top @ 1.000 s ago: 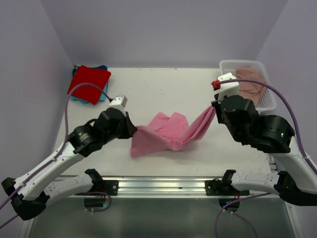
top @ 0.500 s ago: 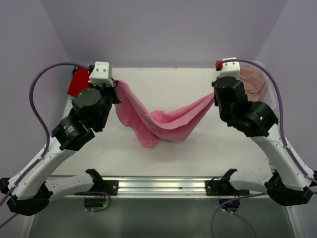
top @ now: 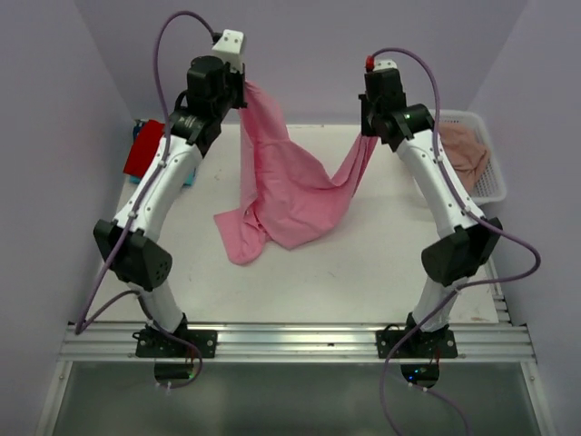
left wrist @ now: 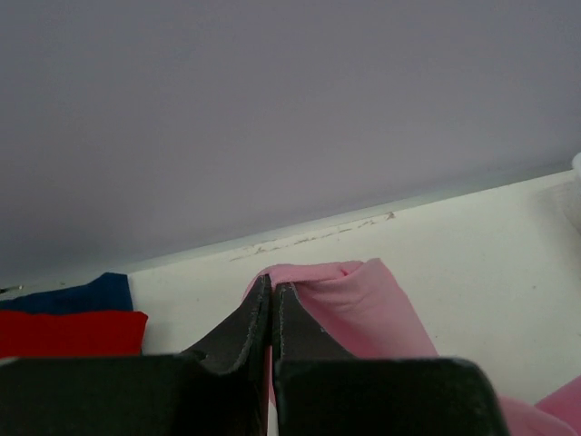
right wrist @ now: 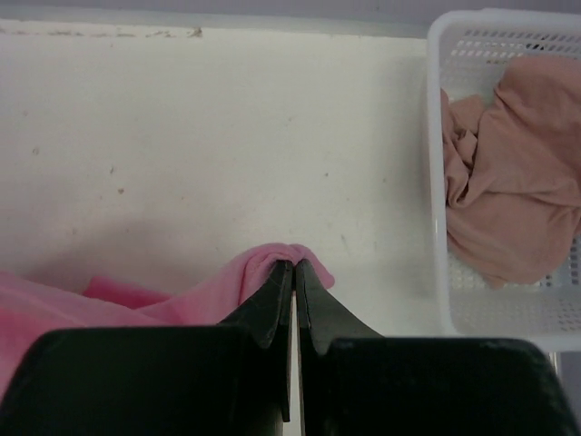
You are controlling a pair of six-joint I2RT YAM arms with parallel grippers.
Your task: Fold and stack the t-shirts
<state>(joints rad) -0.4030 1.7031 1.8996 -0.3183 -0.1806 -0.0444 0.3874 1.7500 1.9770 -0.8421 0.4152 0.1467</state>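
My grippers need to pull the corners (top: 255,94) apart and lay the t-shirt flat before folding, because the pink t-shirt's lower part (top: 259,227) is bunched up and the t-shirt's top edge sags.
A pink t-shirt (top: 290,186) hangs between both raised arms, its lower part trailing on the white table (top: 363,263). My left gripper (top: 243,89) is shut on one top corner of the shirt (left wrist: 345,300). My right gripper (top: 367,136) is shut on the other corner (right wrist: 263,272). Folded red and blue shirts (top: 143,150) are stacked at the table's far left, also in the left wrist view (left wrist: 68,327). A tan shirt (top: 461,150) lies crumpled in a white basket (top: 486,186) at the far right, also in the right wrist view (right wrist: 508,182).
Purple walls close in the back and both sides of the table. The basket (right wrist: 436,227) stands close to the right of my right gripper. The metal rail (top: 290,341) runs along the near edge.
The left arm has lifted, the right has lowered, and both have swung back, carrying the pink shirt with them as it hangs loosely between the grippers.
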